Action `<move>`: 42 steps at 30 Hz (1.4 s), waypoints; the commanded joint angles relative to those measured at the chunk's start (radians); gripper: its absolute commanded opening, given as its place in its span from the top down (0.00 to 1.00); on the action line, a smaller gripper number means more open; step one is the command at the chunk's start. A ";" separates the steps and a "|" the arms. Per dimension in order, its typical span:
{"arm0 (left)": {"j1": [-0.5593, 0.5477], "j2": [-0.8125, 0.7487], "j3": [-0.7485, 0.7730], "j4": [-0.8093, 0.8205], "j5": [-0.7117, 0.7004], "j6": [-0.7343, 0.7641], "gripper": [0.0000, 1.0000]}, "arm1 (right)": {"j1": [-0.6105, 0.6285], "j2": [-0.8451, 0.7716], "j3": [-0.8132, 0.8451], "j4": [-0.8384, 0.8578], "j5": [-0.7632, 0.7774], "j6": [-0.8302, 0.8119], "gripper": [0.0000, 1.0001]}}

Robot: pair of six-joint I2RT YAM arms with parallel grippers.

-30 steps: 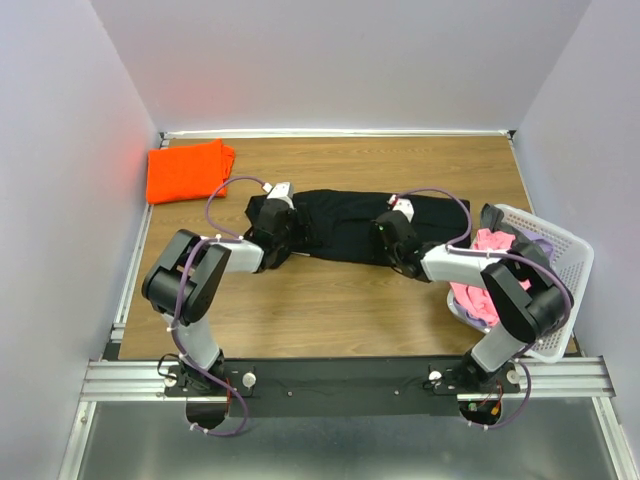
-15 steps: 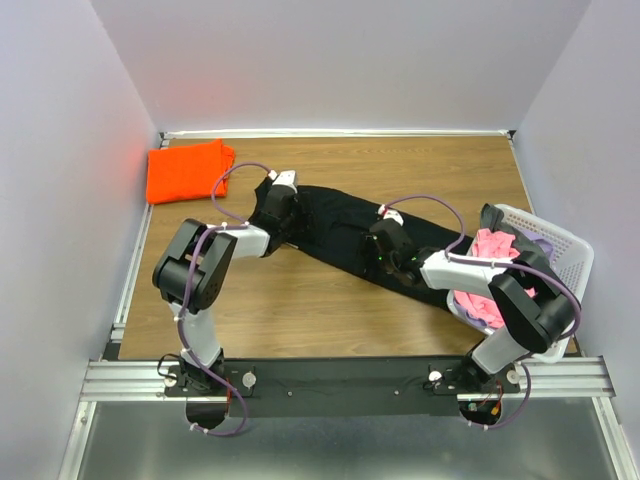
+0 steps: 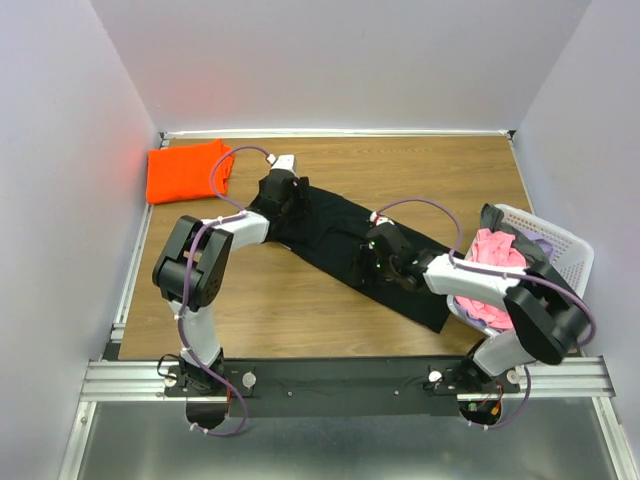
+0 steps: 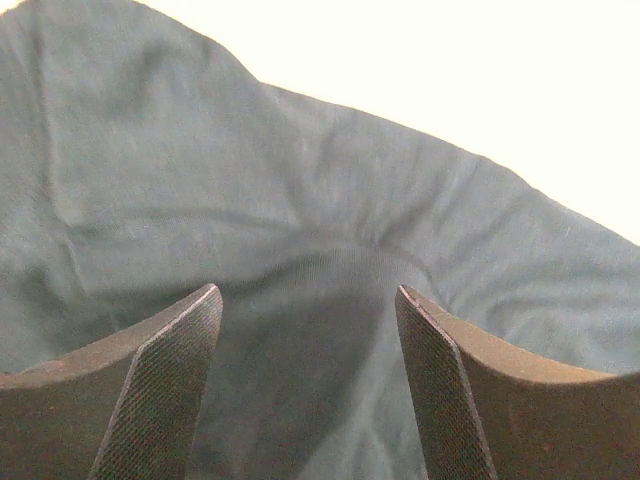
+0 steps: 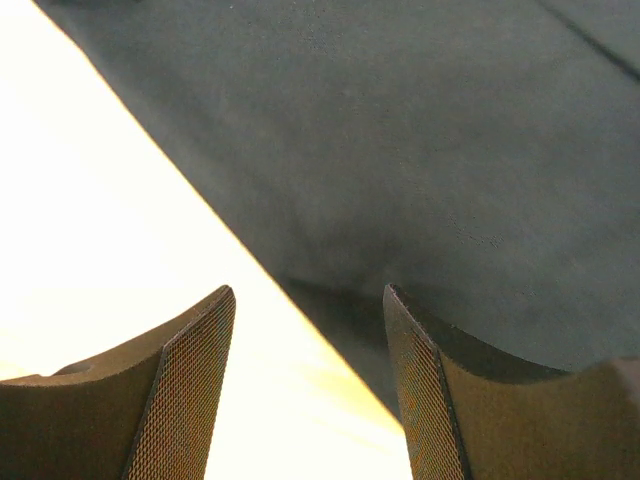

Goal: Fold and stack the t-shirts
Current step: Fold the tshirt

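Note:
The black t-shirt lies slanted (image 3: 332,238) across the table, so next my left gripper pushes the t-shirt's far end (image 3: 318,208) across while my right gripper swings its near end square.
A black t-shirt (image 3: 340,245) lies flat and slanted on the wooden table, from far left to near right. My left gripper (image 3: 290,200) is over its far left end. In the left wrist view its jaws (image 4: 305,295) stand open just above the black cloth (image 4: 300,200), near a curved seam. My right gripper (image 3: 368,260) is at the shirt's near edge. In the right wrist view its jaws (image 5: 310,292) stand open over the cloth edge (image 5: 400,180) and bare table. A folded orange t-shirt (image 3: 187,170) lies at the far left corner.
A white laundry basket (image 3: 570,250) with pink clothing (image 3: 488,270) and other garments stands at the right edge, close to my right arm. Walls enclose the table on the left, back and right. Bare wood (image 3: 290,310) shows in front of the shirt.
The black shirt has turned from lying crosswise to slanting. My left gripper moved farther back with its end; my right gripper moved nearer and to the left.

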 commanded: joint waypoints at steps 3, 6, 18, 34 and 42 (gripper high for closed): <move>0.003 -0.083 0.037 -0.048 -0.049 0.037 0.22 | 0.009 -0.150 0.020 -0.179 0.143 -0.044 0.31; 0.003 -0.104 0.007 -0.054 -0.014 0.025 0.22 | 0.008 -0.179 0.020 -0.260 0.232 -0.062 0.30; -0.020 -0.060 -0.138 0.038 0.099 -0.035 0.22 | 0.003 -0.268 -0.124 -0.275 0.306 0.016 0.29; -0.022 0.066 -0.060 0.089 0.145 -0.015 0.22 | 0.012 -0.124 -0.137 -0.119 -0.049 -0.038 0.30; -0.022 0.096 0.001 0.049 0.159 0.040 0.22 | 0.046 -0.038 -0.112 -0.044 -0.146 -0.043 0.31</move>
